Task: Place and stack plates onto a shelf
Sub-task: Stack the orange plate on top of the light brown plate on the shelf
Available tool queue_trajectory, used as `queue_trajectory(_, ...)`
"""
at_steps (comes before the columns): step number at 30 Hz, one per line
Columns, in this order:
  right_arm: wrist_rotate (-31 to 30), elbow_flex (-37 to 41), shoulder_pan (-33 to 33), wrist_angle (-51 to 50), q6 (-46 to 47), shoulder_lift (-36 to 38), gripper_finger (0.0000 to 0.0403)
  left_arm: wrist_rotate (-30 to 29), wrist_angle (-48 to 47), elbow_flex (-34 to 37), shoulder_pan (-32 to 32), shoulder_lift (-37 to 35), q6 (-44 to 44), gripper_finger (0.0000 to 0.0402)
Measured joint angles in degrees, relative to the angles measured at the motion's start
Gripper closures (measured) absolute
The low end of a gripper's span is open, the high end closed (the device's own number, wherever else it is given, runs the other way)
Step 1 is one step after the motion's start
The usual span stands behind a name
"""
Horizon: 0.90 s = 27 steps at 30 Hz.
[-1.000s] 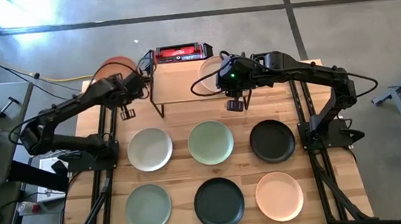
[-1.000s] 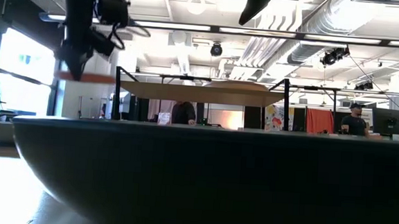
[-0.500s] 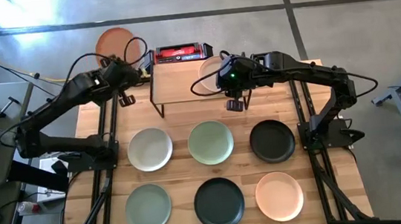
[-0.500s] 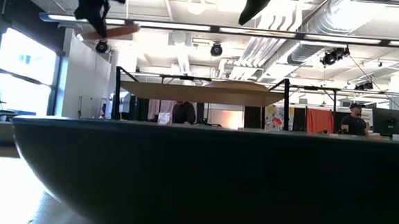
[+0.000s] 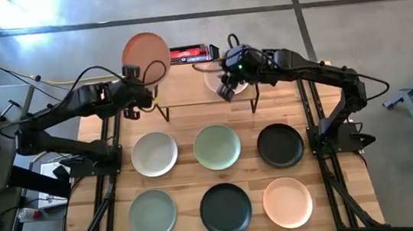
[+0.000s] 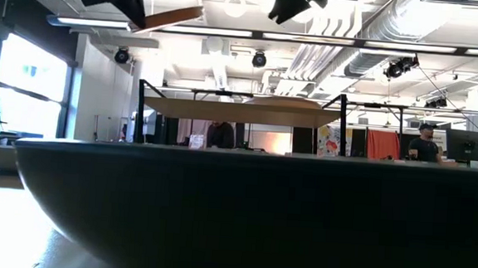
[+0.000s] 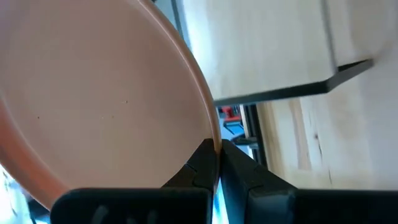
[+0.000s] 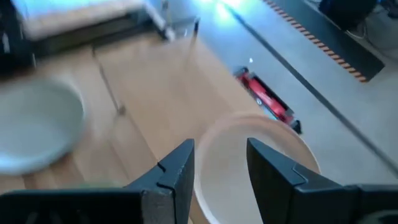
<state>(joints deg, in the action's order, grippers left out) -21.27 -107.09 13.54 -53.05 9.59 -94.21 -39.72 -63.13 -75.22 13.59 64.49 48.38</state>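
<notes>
The peach plate in my left gripper hangs a long way from the pale plate, so my right gripper should grab the peach plate's free rim first and then stack the peach plate.
My left gripper is shut on a peach plate, raised and tilted above the shelf's far left corner. In the low view the plate slants well above the shelf. A pale plate rests by its underside on the shelf's right half. My right gripper hovers open over it, clear of it; from above that gripper hides part of the plate. My left gripper pinches the peach plate's rim between its two fingers, at one spot on the edge. The plate is lifted clear of everything and tilted, stretching away from the fingers toward the far edge of the table.
Six plates lie in two rows on the near tabletop: white, sage green, black, sage green, black, peach. A red object lies behind the shelf. The near black plate fills the low view's bottom.
My left gripper has carried the peach plate up and toward the table's right, to the shelf's far left corner; the plate, level before, now tilts. My right gripper has turned about its wrist and shifted slightly toward the far left above the shelf's plate.
</notes>
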Motion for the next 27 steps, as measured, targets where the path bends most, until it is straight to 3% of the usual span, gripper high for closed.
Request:
queue_trajectory(5,0.05,-0.29,1.43,6.71,5.74,-0.01,0.0277,-0.43,0.02,-0.04,-3.79,0.90,4.04,0.0401)
queue_trajectory(16,0.51,-7.25,1.92,14.72,6.98,0.02,0.0277,-4.03,0.02,-0.04,-6.56,8.40,8.77,0.0401)
queue_trajectory(27,-0.15,-7.60,1.75,11.70,11.95,-0.70,0.0277,-11.32,0.46,-0.04,-10.90,15.22,8.77,0.0401)
